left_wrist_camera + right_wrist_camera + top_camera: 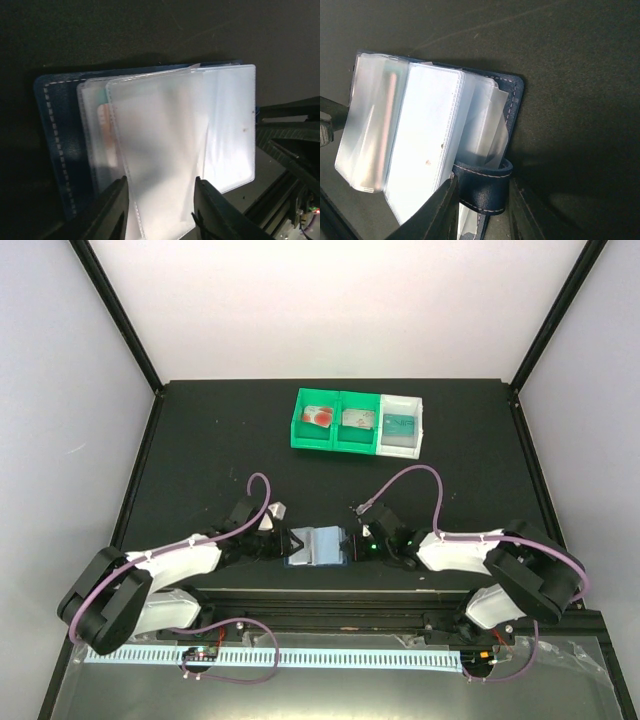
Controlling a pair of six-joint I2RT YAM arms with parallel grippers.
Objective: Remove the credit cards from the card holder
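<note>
The card with the orange patch [108, 134] is covered by a clear pocket leaf, so my left gripper should flip the leaf [162, 125] over and my right gripper should keep it down.
The card holder [318, 546] lies open near the table's front edge, between my two grippers. Its navy cover [55, 135] is spread flat and its clear pockets [165, 140] fan out. In the left wrist view my left gripper [162, 210] stands open, its jaws flanking one clear pocket leaf. A card with an orange patch [106, 131] shows faintly through a pocket further back. My right gripper [482, 212] is open, its jaws either side of the holder's navy strap [482, 187]. Three credit cards lie in the trays at the back: white with red circles [318, 417], greyish [357, 420] and teal [400, 425].
A green two-compartment tray [298, 435] and a white tray [420, 415] stand side by side at the back centre. Black frame posts rise at the table's far corners. A rail [320, 612] with a cable chain runs along the near edge.
</note>
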